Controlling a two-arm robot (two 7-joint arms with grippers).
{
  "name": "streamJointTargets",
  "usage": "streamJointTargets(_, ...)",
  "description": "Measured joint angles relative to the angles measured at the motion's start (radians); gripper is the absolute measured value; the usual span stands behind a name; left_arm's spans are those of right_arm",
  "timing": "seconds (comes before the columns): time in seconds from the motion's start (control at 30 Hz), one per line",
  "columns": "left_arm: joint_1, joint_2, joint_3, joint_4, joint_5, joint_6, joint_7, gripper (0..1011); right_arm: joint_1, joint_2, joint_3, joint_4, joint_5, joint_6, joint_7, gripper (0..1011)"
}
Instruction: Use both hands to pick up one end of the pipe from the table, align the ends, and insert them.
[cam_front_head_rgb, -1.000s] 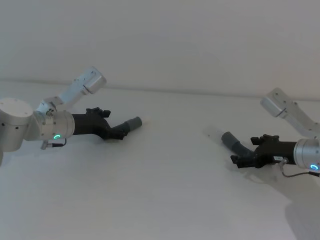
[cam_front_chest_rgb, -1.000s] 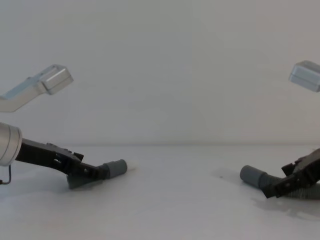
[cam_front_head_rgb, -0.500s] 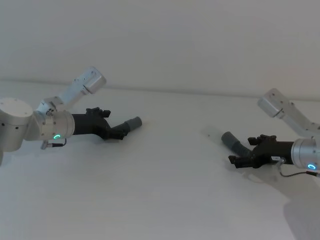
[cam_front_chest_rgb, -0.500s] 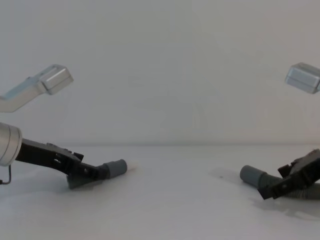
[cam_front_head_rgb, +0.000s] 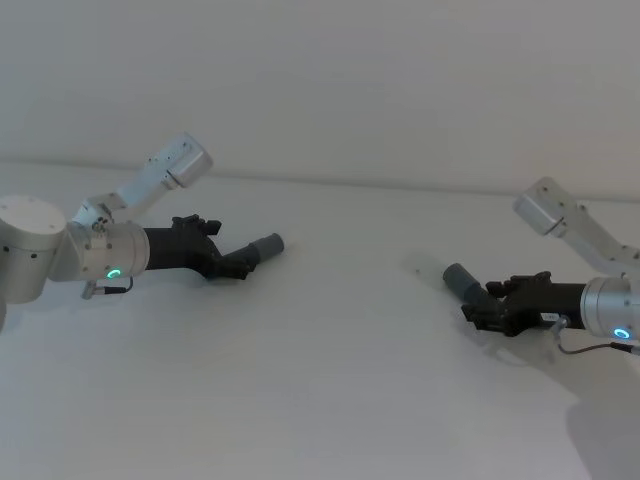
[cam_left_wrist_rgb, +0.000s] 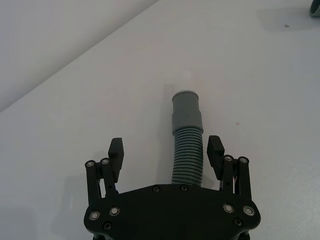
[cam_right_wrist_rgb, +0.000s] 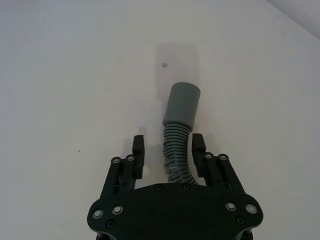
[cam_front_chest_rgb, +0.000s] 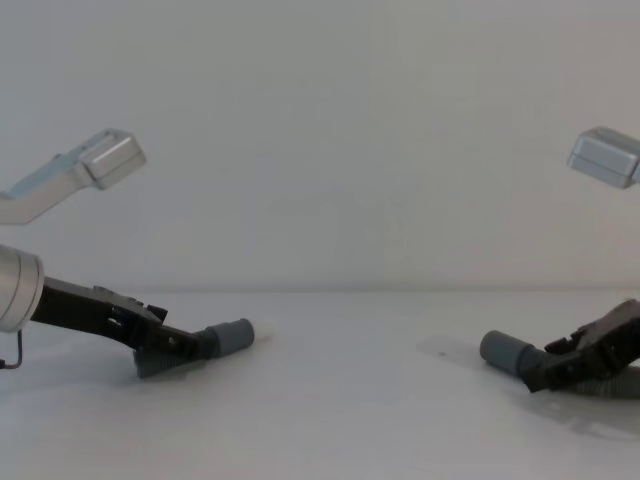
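The robot's left gripper will bring up a white plug along with the pipe (cam_front_chest_rgb: 230, 338) when it lifts the pipe, because a faint white tip can be seen past the cuff.
Two separate dark grey ribbed pipes lie on the white table (cam_front_head_rgb: 330, 350). The left pipe's smooth cuff (cam_front_head_rgb: 268, 245) (cam_front_chest_rgb: 232, 336) (cam_left_wrist_rgb: 186, 112) points toward the middle. My left gripper (cam_front_head_rgb: 240, 265) (cam_front_chest_rgb: 190, 345) (cam_left_wrist_rgb: 166, 148) straddles the ribbed pipe behind it, open wide, with the pipe close to one finger. On the right, the other cuff (cam_front_head_rgb: 460, 280) (cam_front_chest_rgb: 503, 352) (cam_right_wrist_rgb: 182, 104) rests on the table. My right gripper (cam_front_head_rgb: 477, 312) (cam_front_chest_rgb: 542, 376) (cam_right_wrist_rgb: 168, 148) is low around its pipe, fingers (cam_right_wrist_rgb: 139, 150) narrowly apart with small gaps on both sides.
A plain white wall (cam_front_head_rgb: 380, 90) rises behind the table. Both silver forearms (cam_front_head_rgb: 165, 170) (cam_front_head_rgb: 560, 215) angle up behind the grippers. The white surface stretches bare between the two cuffs.
My right gripper has shifted slightly along its pipe and sits flatter and lower. The left arm and its pipe end have not moved.
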Motion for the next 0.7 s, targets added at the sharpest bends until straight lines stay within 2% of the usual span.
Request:
streamJointTargets(0.2,0.0,0.0,0.0,0.0,0.0,0.0,0.0,1001,0.001,-0.001,-0.001,0.001,0.001,-0.001,0.0,402)
streamJointTargets(0.27,0.0,0.0,0.0,0.0,0.0,0.0,0.0,1001,0.001,-0.001,-0.001,0.001,0.001,-0.001,0.0,308)
streamJointTargets(0.5,0.0,0.0,0.0,0.0,0.0,0.0,0.0,1001,0.001,-0.001,-0.002,0.002,0.002,-0.001,0.0,141)
streamJointTargets(0.7,0.0,0.0,0.0,0.0,0.0,0.0,0.0,1001,0.002,-0.001,-0.002,0.002,0.002,-0.001,0.0,94)
